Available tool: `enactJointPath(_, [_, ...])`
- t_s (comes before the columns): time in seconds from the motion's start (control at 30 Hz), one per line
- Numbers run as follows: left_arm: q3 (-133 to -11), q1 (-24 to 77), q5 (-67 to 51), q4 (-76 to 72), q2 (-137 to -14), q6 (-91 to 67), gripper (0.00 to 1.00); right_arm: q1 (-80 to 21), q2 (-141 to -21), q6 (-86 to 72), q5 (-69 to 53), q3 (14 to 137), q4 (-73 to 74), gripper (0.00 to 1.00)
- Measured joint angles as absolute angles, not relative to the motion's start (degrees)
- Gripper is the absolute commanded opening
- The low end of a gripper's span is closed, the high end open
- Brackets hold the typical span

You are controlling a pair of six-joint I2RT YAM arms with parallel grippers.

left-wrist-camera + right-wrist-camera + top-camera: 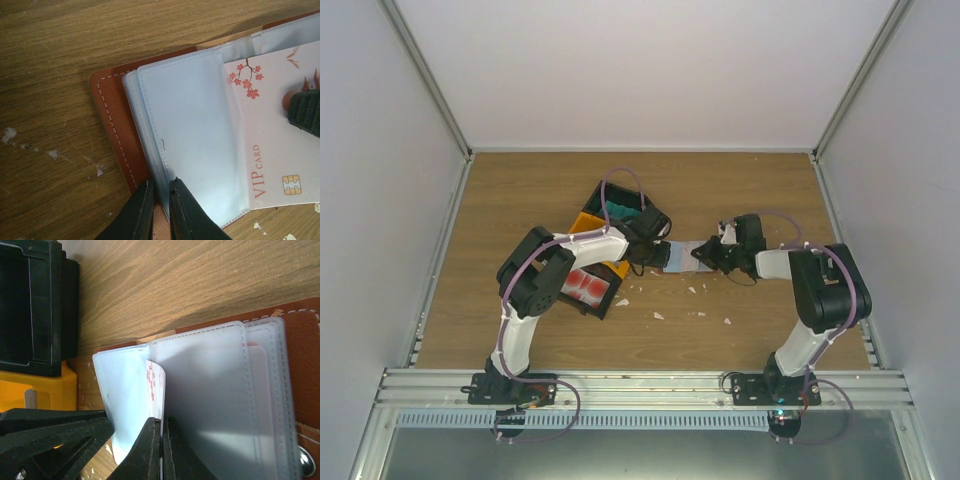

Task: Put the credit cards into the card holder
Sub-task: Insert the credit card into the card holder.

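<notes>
I should open my right gripper and push the card's outer edge (163, 390) to slide it deeper, since the credit card's VIP CARD end (246, 155) sits shallow in the sleeve.
The card holder (685, 252) lies open on the table between both arms, its brown leather cover (112, 115) under clear plastic sleeves (190, 140). My left gripper (160, 187) is shut on the near edge of a sleeve. A white credit card (280, 150) with red blossoms and "VIP CARD" print sits partly inside a sleeve. My right gripper (161, 422) is shut on this card's (156, 385) edge, and one of its fingers (306, 112) shows on the card. More red-and-white cards (586, 286) lie in a black bin.
A black bin (602, 300) and a yellow bin (590, 222) stand left of the holder, close behind my left arm. The black bin (30, 305) and yellow bin (45, 390) also show in the right wrist view. Small white flecks (658, 315) dot the wood.
</notes>
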State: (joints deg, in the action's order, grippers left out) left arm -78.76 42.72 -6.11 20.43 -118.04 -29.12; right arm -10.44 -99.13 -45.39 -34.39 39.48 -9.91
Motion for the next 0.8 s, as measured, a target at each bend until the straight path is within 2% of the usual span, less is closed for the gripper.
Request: enactJointPath(0.8, [-80.3,42.7,-6.5,22.2,-118.7,-28.6,0.14,-10.5,-104.7,-45.3,-41.7,40.4,-17.1,0.04])
